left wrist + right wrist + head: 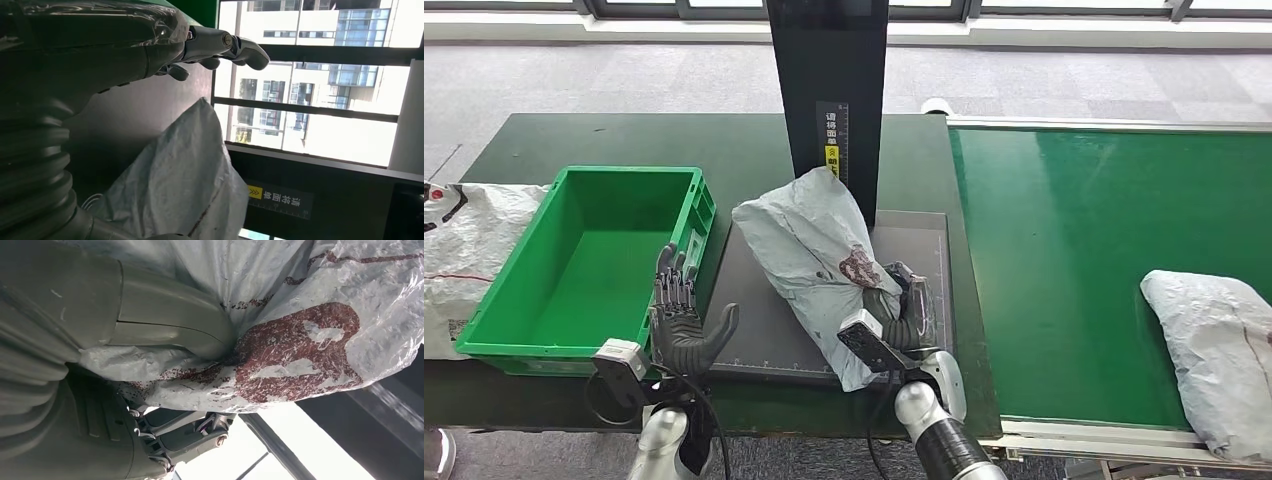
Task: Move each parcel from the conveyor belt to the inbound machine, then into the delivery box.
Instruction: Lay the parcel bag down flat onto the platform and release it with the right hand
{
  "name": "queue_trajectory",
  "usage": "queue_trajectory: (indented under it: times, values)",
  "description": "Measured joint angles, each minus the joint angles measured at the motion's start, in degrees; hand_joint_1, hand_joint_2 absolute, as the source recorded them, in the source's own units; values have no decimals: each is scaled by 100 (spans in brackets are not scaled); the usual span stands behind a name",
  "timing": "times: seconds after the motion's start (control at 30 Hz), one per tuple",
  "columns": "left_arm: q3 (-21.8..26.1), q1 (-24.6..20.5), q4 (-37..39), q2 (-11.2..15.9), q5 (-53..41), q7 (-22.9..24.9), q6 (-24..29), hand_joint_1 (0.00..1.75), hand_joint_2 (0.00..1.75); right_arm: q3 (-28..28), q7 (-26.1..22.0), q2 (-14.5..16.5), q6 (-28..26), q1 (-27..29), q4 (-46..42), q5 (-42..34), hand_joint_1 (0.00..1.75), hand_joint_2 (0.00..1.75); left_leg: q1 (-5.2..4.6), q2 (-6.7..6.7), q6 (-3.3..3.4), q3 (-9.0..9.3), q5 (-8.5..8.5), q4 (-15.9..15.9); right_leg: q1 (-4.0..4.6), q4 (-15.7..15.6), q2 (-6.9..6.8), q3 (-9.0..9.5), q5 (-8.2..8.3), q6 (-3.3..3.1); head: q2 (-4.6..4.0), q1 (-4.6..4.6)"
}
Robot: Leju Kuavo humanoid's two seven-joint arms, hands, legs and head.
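Note:
I expect the plastic of the grey plastic parcel (pixel 807 238) on the platform to bunch up around my grip when I lift the parcel, because loose wrinkles (pixel 822 302) run down it.
A grey plastic parcel (pixel 809 260) with a dark red mark is held up over the dark platform of the inbound machine (pixel 764 330), in front of its black post (pixel 829 90). My right hand (pixel 894 320) grips the parcel's near end; the thumb presses into the bag (pixel 280 315) beside the red print. My left hand (pixel 679 315) is open, fingers up and apart, between the green delivery box (pixel 584 260) and the platform. From the left wrist, the parcel (pixel 185 175) shows beyond my spread fingers (pixel 220 45). A second grey parcel (pixel 1214 350) lies on the green conveyor belt (pixel 1074 250) at the right.
A white woven sack (pixel 469 250) lies on the table left of the green box. A yellow and black label (pixel 831 135) runs down the machine's post. The table's near edge runs just below both hands.

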Motion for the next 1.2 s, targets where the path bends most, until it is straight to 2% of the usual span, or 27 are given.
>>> queue_trajectory:
  times: [0.03, 0.17, 0.2, 0.37, 0.53, 0.63, 0.77, 1.0, 1.07, 1.2]
  values:
    - [0, 0, 0, 0, -1, 0, 1, 0, 175, 1, 57, -1, 20, -24, 87, 28, 170, 175, 0, 0, 0, 0, 0, 0, 0, 0, 0, 0, 0, 0, 0, 0]
    - [0, 0, -2, 0, -14, 0, 2, 0, 175, 1, 214, -2, 122, -103, 348, 112, 6, 175, 0, 0, 0, 1, 0, 0, 0, 0, 0, 0, 0, 0, 0, 0]
    - [0, 0, -2, 0, -22, 0, 2, 0, 175, 5, 270, -2, 175, -127, 408, 154, 0, 175, 0, 0, 0, 1, 0, 0, 0, 0, 0, 0, 0, 0, 0, 0]
    - [0, 0, -2, 0, -36, 0, 10, 0, 175, 113, 654, -2, 339, -212, 697, 426, 0, 175, 0, 0, 0, 0, 0, 0, 1, 0, 0, 0, 0, 0, 0, 0]
    - [0, 1, -2, 0, -37, 0, 18, 0, 175, 142, 679, -2, 318, -234, 817, 427, 0, 175, 0, 0, 0, 0, 0, 0, 1, 0, 1, -1, 0, 0, 0, 0]
    - [0, 1, -4, 0, -37, 0, 25, 0, 175, 141, 481, -2, 163, -237, 835, 281, 0, 175, 0, 1, 0, 0, 0, 0, 0, 0, 1, -1, 0, 0, 0, 0]
    - [0, 7, -31, 0, -39, 0, 52, 0, 175, 69, -61, -2, -288, -142, 628, 78, 0, 175, 0, 0, 0, 0, 0, 0, 0, 0, 0, -1, 0, 0, 0, 0]
    - [0, 11, -69, 0, -39, 0, 81, 0, 175, -185, -177, -5, -431, 238, -444, 311, 0, 175, 0, -3, 0, 1, 0, 1, 0, -1, -2, -3, 0, 0, 0, 0]
    - [0, 11, -67, 0, -39, 0, 97, 0, 175, -247, -186, -31, -434, 490, -1216, 353, 0, 175, -1, -11, 1, -5, 1, 1, -2, -1, -9, -5, 0, 0, 0, 0]
    - [-3, 3, -38, 1, -65, 0, 147, 0, 175, -342, -205, -98, -465, 949, -3289, 299, 0, 175, -2, -5, 2, -2, -2, 2, -6, -2, -2, -10, 0, 0, 0, -2]
